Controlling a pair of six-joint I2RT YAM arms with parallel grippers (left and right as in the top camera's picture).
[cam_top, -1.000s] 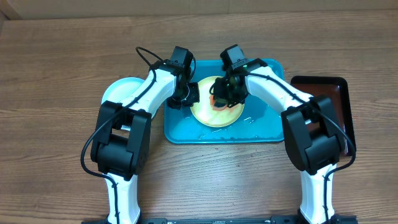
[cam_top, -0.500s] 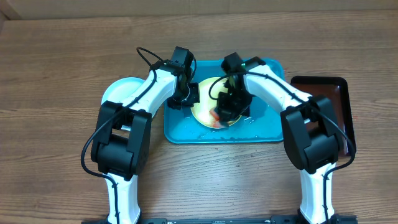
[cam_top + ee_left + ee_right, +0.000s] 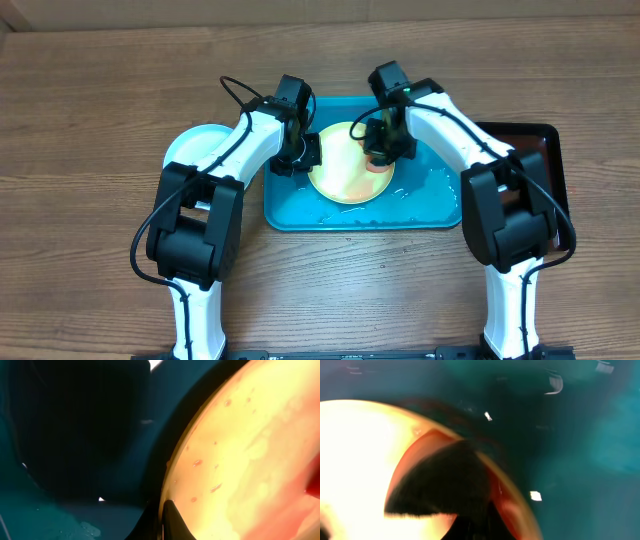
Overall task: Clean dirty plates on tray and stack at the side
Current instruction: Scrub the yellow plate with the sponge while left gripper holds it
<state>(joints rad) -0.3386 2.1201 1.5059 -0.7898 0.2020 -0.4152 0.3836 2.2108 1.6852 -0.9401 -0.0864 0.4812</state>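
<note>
The orange-red pad is at the plate's rim point(image 3: 392, 170) already, so the robot's right gripper should wipe it back over the plate to the smear spots point(image 3: 197, 463) next to the left gripper.
A pale yellow plate point(image 3: 345, 178) with red-orange smears lies in the teal tray point(image 3: 425, 208). My left gripper point(image 3: 304, 155) is shut on the plate's left rim. In the left wrist view its dark fingertips point(image 3: 172, 522) pinch the rim of the plate point(image 3: 250, 460) above the tray floor point(image 3: 50, 510). My right gripper point(image 3: 382, 152) is over the plate's right part, shut on an orange-red pad point(image 3: 378, 164). In the right wrist view the pad point(image 3: 440, 480) looks dark and wedge-shaped, pressed on the plate point(image 3: 360, 460) near its rim. A light blue-white plate point(image 3: 195, 142) lies on the table left of the tray.
A dark brown-red tray point(image 3: 545, 150) sits right of the teal one, partly under my right arm. Water drops glisten on the teal tray's floor point(image 3: 580, 460). Wooden table surrounds everything.
My right gripper has swept with the pad toward the plate's near middle and back up to its far right side. The left gripper has kept its hold on the rim.
</note>
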